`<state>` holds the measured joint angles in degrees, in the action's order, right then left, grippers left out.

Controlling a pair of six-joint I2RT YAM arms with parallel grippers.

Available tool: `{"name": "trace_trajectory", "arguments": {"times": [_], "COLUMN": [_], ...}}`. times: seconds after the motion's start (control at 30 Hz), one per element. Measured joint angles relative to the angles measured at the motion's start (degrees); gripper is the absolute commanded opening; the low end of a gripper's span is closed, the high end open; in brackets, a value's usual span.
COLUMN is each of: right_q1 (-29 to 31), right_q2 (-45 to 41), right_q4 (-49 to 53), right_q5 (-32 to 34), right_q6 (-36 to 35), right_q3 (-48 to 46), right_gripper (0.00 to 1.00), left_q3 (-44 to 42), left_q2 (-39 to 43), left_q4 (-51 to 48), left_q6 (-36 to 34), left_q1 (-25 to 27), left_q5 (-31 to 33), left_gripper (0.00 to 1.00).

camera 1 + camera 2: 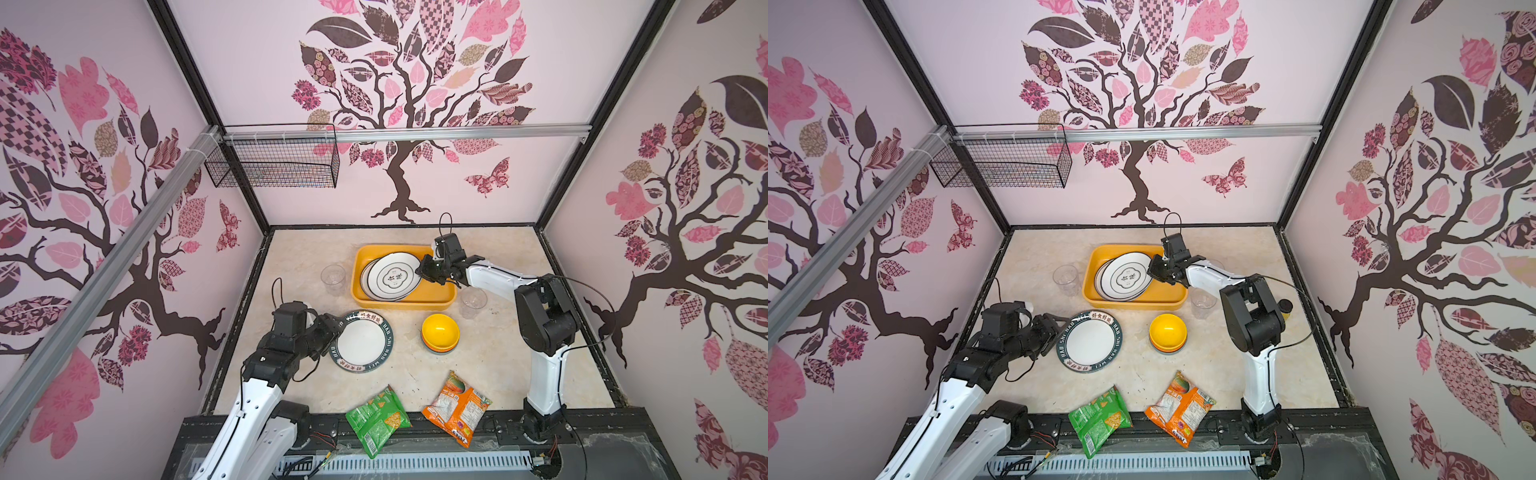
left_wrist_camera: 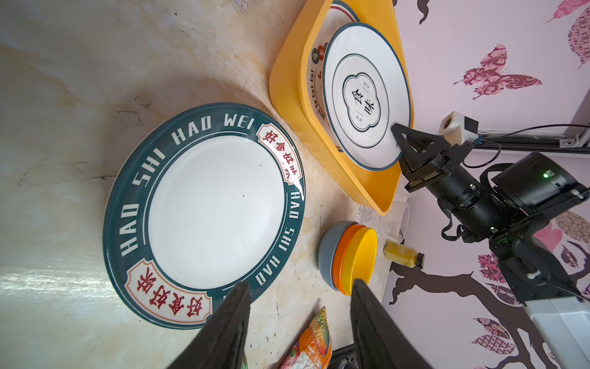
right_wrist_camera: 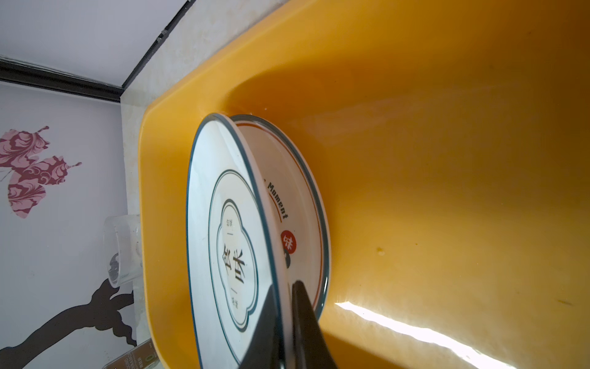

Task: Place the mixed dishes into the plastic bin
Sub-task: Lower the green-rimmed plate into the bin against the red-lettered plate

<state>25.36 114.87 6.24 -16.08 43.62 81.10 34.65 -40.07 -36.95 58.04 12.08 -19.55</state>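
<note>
My right gripper should go on lowering the upper plate [image 1: 393,276], which is tilted face up over the lower plate [image 1: 365,278] inside the bin, until it rests there, and then let go.
The yellow-orange plastic bin [image 1: 360,291] at the back of the table holds two white plates. My right gripper [image 3: 284,289] is shut on the rim of the upper plate [image 3: 223,223], which tilts over the lower plate [image 3: 303,198] inside the bin. A white plate with a dark lettered rim [image 1: 362,341] lies flat on the table. My left gripper [image 2: 301,282] is open at that plate's left edge, with nothing between its fingers. Stacked yellow, orange and blue bowls [image 1: 440,332] stand to the plate's right. Clear cups flank the bin, one on the left [image 1: 333,277] and one on the right [image 1: 473,300].
A green snack bag [image 1: 377,419] and an orange snack bag [image 1: 457,407] lie at the front edge. A small yellow bottle [image 2: 404,254] stands near the right wall. A black wire basket [image 1: 274,160] hangs on the back wall rail.
</note>
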Motion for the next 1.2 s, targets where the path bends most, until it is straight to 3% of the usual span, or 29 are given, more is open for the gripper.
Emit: {"name": "trace_trajectory", "arguments": {"times": [1.2], "right_q1": [0.0], "right_q2": [6.4], "right_q4": [-0.4], "right_q5": [0.2], "right_q6": [1.4], "right_q3": [5.8], "right_gripper": [0.0], "left_q3": [-1.0], "left_q2": [0.0], "left_q4": [-0.2], "left_q6": [0.0], "left_q1": [-0.1], "left_q5": [0.2], "left_gripper": [0.54]}}
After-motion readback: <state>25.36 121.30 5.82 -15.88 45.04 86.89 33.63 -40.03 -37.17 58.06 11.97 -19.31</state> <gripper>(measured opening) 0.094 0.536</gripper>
